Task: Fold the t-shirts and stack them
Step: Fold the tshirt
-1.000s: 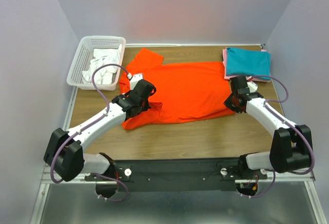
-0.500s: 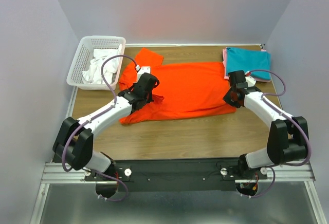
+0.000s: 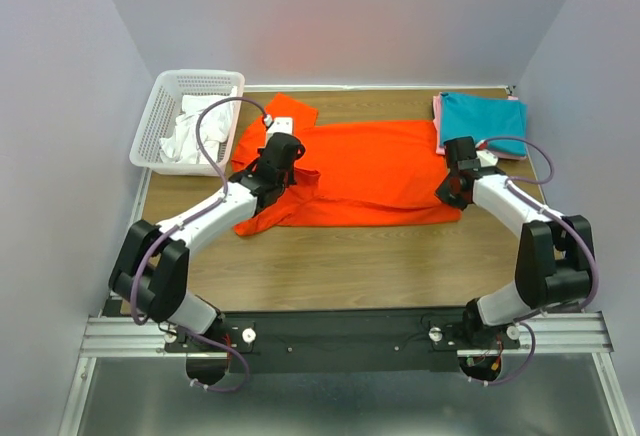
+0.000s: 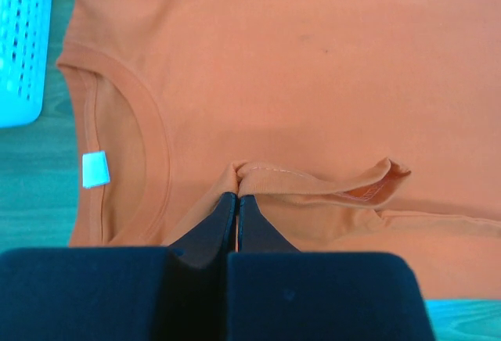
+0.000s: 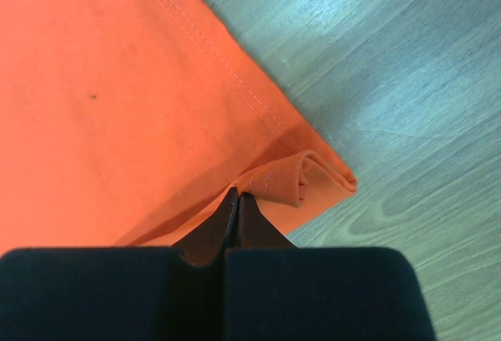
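Note:
The sleeve edge (image 3: 308,176) is over the t-shirt's body (image 3: 340,162) and the robot's right gripper is on the hem corner, so the left gripper should go on moving inward and let go of the sleeve there.
The orange-red t-shirt (image 3: 370,171) lies spread across the middle of the table, its near part folded up over itself. My left gripper (image 3: 283,152) is shut on a pinched fold of its sleeve edge (image 4: 313,178), beside the collar (image 4: 149,153). My right gripper (image 3: 459,178) is shut on the rolled hem corner (image 5: 286,181) at the shirt's right end. A folded teal t-shirt (image 3: 482,121) lies on a pink one (image 3: 438,116) at the back right. White cloth (image 3: 195,131) sits in the basket.
A white plastic mesh basket (image 3: 160,116) stands at the back left, close to the orange shirt's sleeve. Bare wooden table (image 3: 380,261) runs along the front. Purple walls enclose the table on three sides.
Both grippers have moved away from me, carrying the shirt's near edge up over its body. The visible shirt has become narrower front to back.

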Robot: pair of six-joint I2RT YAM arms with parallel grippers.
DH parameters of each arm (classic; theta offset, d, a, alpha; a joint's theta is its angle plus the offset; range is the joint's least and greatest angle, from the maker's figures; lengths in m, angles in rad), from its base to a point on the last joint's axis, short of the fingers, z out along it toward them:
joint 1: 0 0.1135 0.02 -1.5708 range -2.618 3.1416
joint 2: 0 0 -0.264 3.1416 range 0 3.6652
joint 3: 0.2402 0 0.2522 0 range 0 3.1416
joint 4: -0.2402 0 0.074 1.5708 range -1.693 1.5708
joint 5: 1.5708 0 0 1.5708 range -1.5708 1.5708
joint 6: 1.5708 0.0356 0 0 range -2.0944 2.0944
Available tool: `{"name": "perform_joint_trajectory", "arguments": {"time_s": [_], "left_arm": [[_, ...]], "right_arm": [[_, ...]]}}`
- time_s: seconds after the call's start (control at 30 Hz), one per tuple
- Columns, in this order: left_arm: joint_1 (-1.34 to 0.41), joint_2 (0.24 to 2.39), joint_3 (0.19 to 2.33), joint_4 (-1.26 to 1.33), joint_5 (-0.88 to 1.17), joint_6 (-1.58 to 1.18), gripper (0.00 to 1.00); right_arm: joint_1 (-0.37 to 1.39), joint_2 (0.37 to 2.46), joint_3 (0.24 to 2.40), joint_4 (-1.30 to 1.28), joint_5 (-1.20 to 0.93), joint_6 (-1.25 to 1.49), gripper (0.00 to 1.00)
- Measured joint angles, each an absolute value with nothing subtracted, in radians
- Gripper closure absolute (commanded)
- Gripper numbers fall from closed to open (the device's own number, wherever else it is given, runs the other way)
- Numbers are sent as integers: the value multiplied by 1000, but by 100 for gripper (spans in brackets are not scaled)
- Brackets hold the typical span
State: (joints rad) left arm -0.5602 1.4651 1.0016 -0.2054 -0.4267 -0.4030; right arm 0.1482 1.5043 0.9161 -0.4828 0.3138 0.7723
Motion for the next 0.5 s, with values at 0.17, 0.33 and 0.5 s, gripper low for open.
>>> {"name": "perform_joint_trajectory", "arguments": {"time_s": [0.17, 0.33, 0.5], "left_arm": [[-557, 1550, 1014, -150, -418, -308, 100], [-555, 1636, 1040, -90, -391, -184, 100], [-555, 1715, 1080, -39, -361, -81, 100]], "right_arm": [[148, 1524, 936, -480, 314, 771, 99], [147, 1541, 949, -476, 314, 765, 99], [144, 1558, 951, -472, 313, 759, 99]]}}
